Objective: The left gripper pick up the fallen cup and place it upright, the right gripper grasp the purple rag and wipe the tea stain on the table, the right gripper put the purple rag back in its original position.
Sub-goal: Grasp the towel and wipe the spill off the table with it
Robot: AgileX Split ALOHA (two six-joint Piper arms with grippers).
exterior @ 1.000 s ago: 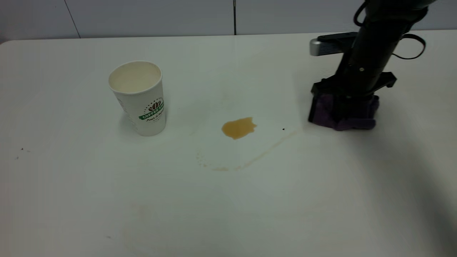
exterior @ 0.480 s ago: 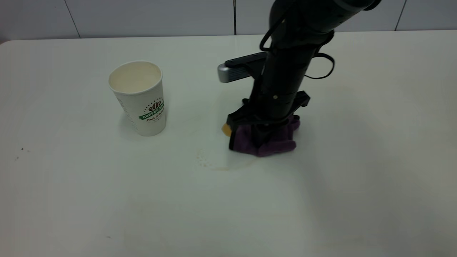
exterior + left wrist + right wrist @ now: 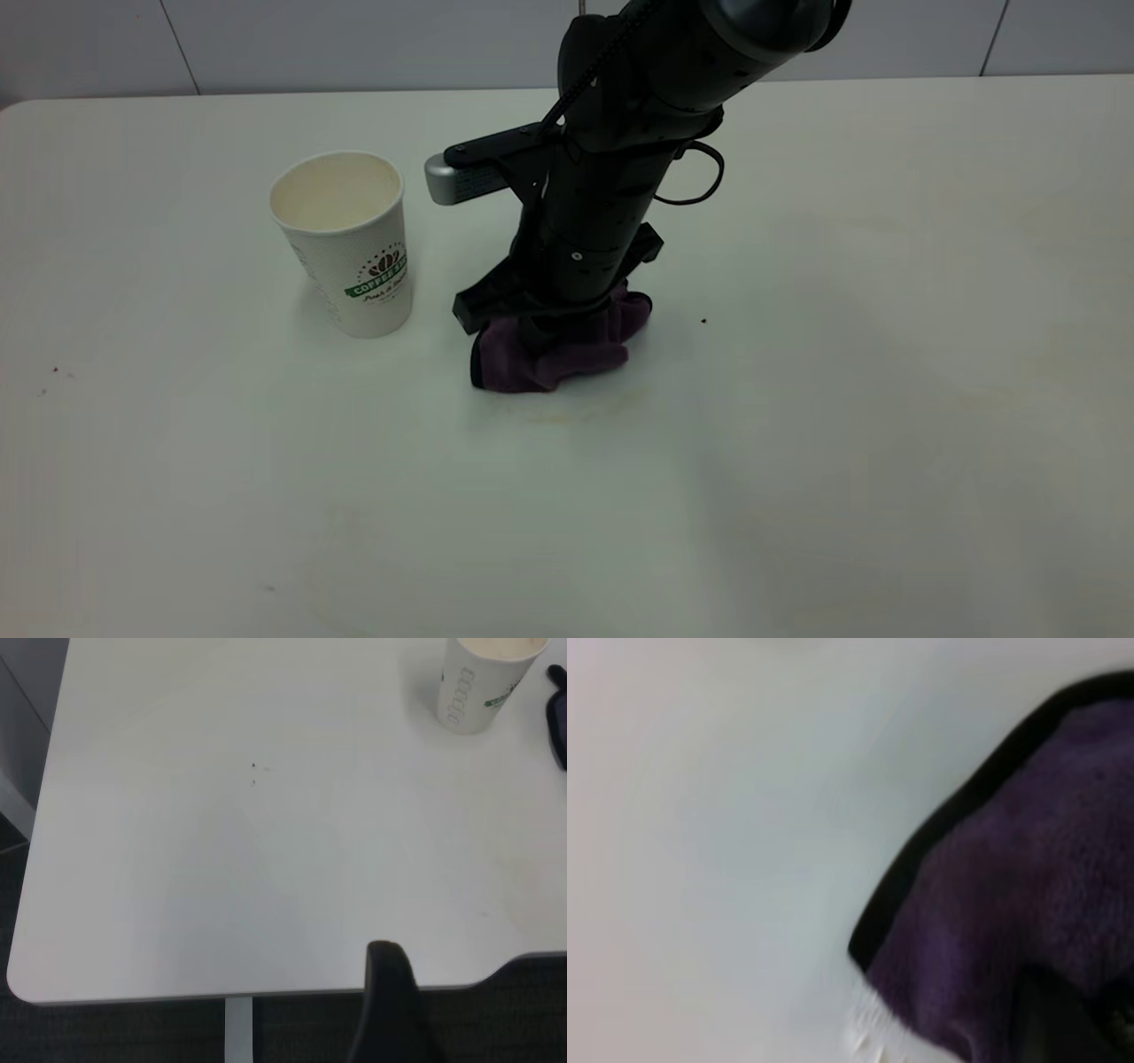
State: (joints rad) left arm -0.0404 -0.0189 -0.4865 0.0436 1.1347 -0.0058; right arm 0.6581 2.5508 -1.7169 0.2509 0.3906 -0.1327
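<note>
The purple rag in my right gripper is near the upright cup (image 3: 367,260), so I need to sweep it back toward the small dark speck (image 3: 702,320), away from the cup.
The cup (image 3: 345,244) stands upright on the table (image 3: 886,266), left of centre, its cream inside showing. It also shows in the left wrist view (image 3: 483,682). My right gripper (image 3: 542,332) is shut on the purple rag (image 3: 558,354) and presses it flat on the table just right of the cup. The right wrist view shows the rag (image 3: 1028,886) close up with its black edging. The tea stain blotch is hidden under the rag; only a faint pale smear (image 3: 576,412) shows in front of it. My left gripper (image 3: 390,992) is off the table's near-left corner, out of the exterior view.
A small dark speck (image 3: 703,321) lies right of the rag, and tiny specks (image 3: 55,370) lie at the far left. The table's rounded corner and front edge (image 3: 27,979) show in the left wrist view. A grey wall runs behind the table.
My right gripper has slid the purple rag leftward across the table, over the tea stain, which is now covered. Part of the smear has gone. The cup has not moved.
</note>
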